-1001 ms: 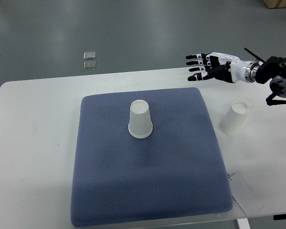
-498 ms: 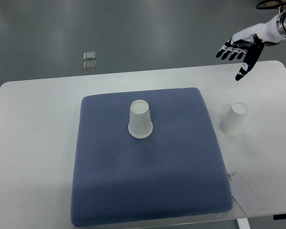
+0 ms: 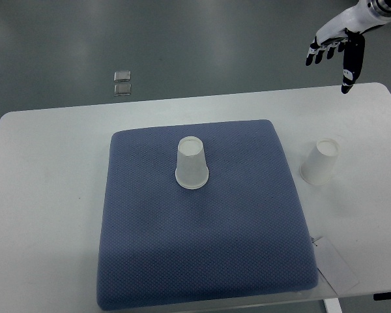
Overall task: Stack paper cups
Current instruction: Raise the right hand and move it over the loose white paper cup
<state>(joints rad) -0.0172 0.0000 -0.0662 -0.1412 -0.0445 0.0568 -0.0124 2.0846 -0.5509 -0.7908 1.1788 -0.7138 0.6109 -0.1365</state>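
The cup on the mat [image 3: 191, 162] gets narrower toward the top, so the cup [image 3: 320, 162] beside the mat should slide far down over it when the robot stacks them.
One white paper cup [image 3: 192, 163] stands upside down on the blue mat [image 3: 202, 261], near its upper middle. A second white paper cup [image 3: 319, 161] stands upside down on the white table [image 3: 45, 195], just right of the mat. My right hand [image 3: 334, 49] hangs high at the top right, well above and behind the second cup, with its black-tipped fingers spread and holding nothing. No left arm shows.
A white paper tag [image 3: 335, 264] lies on the table by the mat's lower right corner. Two small clear squares [image 3: 122, 82] lie on the grey floor beyond the table's far edge.
My right hand has swung up and to the right, from over the table's back edge to the top right corner of the picture. Both cups have stayed put.
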